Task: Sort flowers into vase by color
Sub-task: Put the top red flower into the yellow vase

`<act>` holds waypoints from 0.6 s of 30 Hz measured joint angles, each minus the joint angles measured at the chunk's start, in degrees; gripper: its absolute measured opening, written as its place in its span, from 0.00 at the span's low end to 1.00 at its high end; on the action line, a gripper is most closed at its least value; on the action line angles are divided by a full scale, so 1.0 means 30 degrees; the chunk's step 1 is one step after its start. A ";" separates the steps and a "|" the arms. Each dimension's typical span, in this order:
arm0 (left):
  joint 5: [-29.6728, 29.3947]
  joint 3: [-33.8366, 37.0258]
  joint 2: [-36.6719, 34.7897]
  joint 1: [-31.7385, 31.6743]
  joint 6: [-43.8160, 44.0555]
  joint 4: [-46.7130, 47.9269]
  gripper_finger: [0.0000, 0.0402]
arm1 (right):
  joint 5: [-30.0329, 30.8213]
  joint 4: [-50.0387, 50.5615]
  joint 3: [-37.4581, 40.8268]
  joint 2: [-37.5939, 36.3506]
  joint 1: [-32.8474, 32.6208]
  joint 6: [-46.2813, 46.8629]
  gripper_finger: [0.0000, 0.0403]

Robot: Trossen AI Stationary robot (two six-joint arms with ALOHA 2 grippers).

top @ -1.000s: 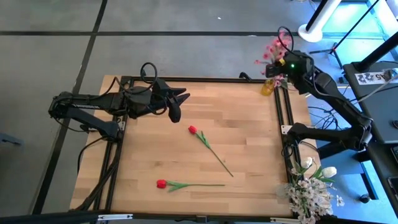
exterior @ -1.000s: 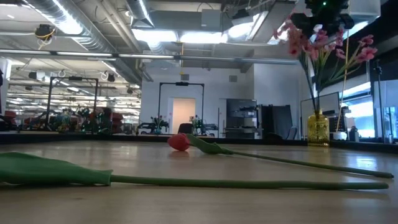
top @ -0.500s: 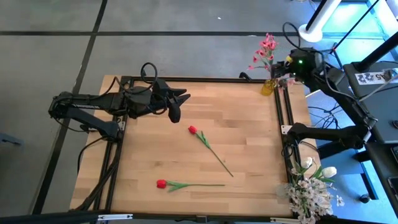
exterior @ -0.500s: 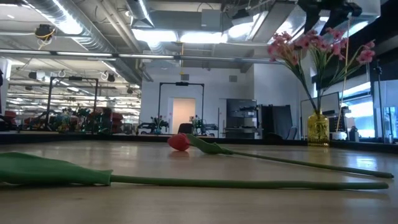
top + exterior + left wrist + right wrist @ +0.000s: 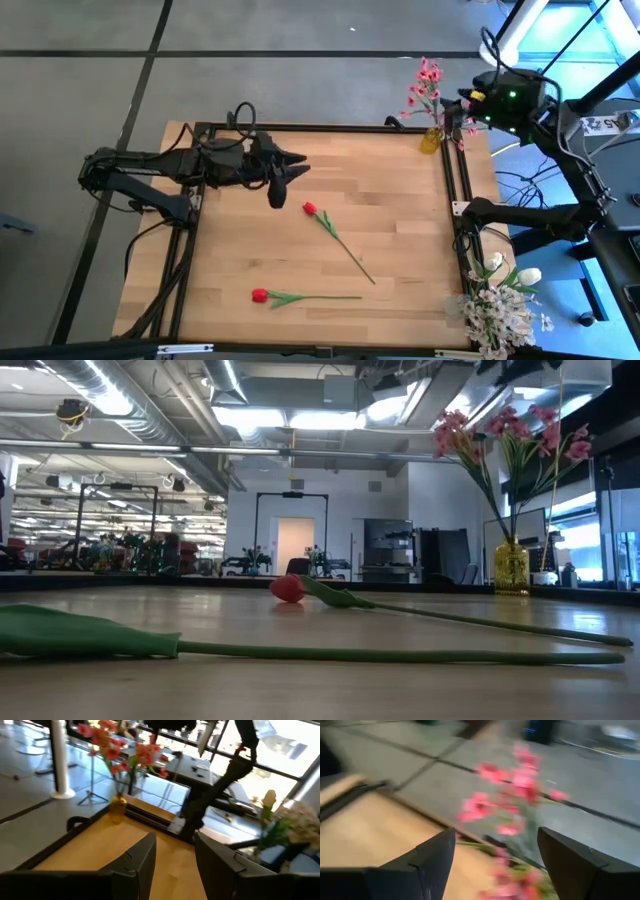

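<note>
I keep moving my open right gripper toward the stem (image 5: 323,220) below the red head and close it there, because the mid-table tulip (image 5: 346,248) is lying clear of the front tulip.
Two red tulips lie flat on the wooden table: one (image 5: 333,232) mid-table with its head (image 5: 309,209) toward the far left, and one (image 5: 300,296) near the front edge. Sprays of small pink blossoms (image 5: 424,84) stand in a yellow vase (image 5: 431,140) at the far right corner; they also show in the low view (image 5: 510,440). My left gripper (image 5: 290,178) is open and empty, above the table just far-left of the mid-table tulip's head. My right gripper (image 5: 463,106) is open and empty, right of the pink sprays (image 5: 505,795).
A bunch of white tulips and tiny white blossoms (image 5: 500,300) stands off the table's near right corner. Black rails (image 5: 455,180) run along the table's left, far and right sides. Bare wood lies between the two tulips and the yellow vase.
My right gripper has drawn back from the pink sprays toward the right, off the table's far right corner. The sprays stay in the yellow vase and now stand free, leaning toward the far left. My left gripper has edged slightly toward the mid-table tulip.
</note>
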State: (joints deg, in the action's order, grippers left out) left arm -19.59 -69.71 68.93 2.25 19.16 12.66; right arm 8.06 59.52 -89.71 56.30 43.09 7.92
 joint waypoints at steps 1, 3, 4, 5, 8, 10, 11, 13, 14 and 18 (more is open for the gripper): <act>0.0169 0.0000 0.0037 0.0122 -0.0026 -0.0022 0.33 | -0.1201 -0.0095 -0.0118 -0.0084 0.0000 -0.0415 0.70; 0.0359 0.0000 0.0163 0.0414 -0.0051 -0.0065 0.33 | -0.3691 -0.0625 -0.0201 -0.0180 -0.0324 -0.0729 0.70; 0.0373 0.0000 0.0310 0.0577 -0.0045 -0.0284 0.33 | -0.4884 -0.0718 -0.0210 -0.0143 -0.0793 -0.0648 0.70; 0.0377 0.0000 0.0392 0.0748 -0.0066 -0.0465 0.33 | -0.5984 -0.0773 -0.0210 -0.0086 -0.1387 -0.0406 0.70; 0.0377 -0.0001 0.0941 0.1236 -0.0073 -0.0945 0.33 | -0.6744 -0.0826 -0.0200 0.0044 -0.3447 -0.0088 0.70; 0.0377 0.0000 0.1229 0.1493 -0.0052 -0.0917 0.33 | -0.6749 -0.0789 -0.0167 0.0190 -0.4827 -0.0067 0.70; 0.0384 0.0000 0.1416 0.1625 0.0068 -0.1118 0.33 | -0.6732 -0.0978 -0.0172 0.0277 -0.5558 0.0112 0.70; 0.0397 0.0000 0.1677 0.1724 0.0478 -0.1288 0.33 | -0.6720 -0.1256 -0.0181 0.0601 -0.6938 0.0297 0.70; 0.0384 0.0000 0.1804 0.1793 0.0715 -0.1286 0.33 | -0.6731 -0.1398 -0.0181 0.0833 -0.7616 0.0307 0.70; 0.0105 0.0000 0.2086 0.2329 0.1930 -0.1649 0.33 | -0.6825 -0.2117 -0.0180 0.1970 -1.0421 0.0755 0.70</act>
State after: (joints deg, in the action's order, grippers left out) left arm -19.27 -69.71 75.19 9.23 24.95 7.71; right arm -12.41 53.17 -90.25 62.21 11.83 10.19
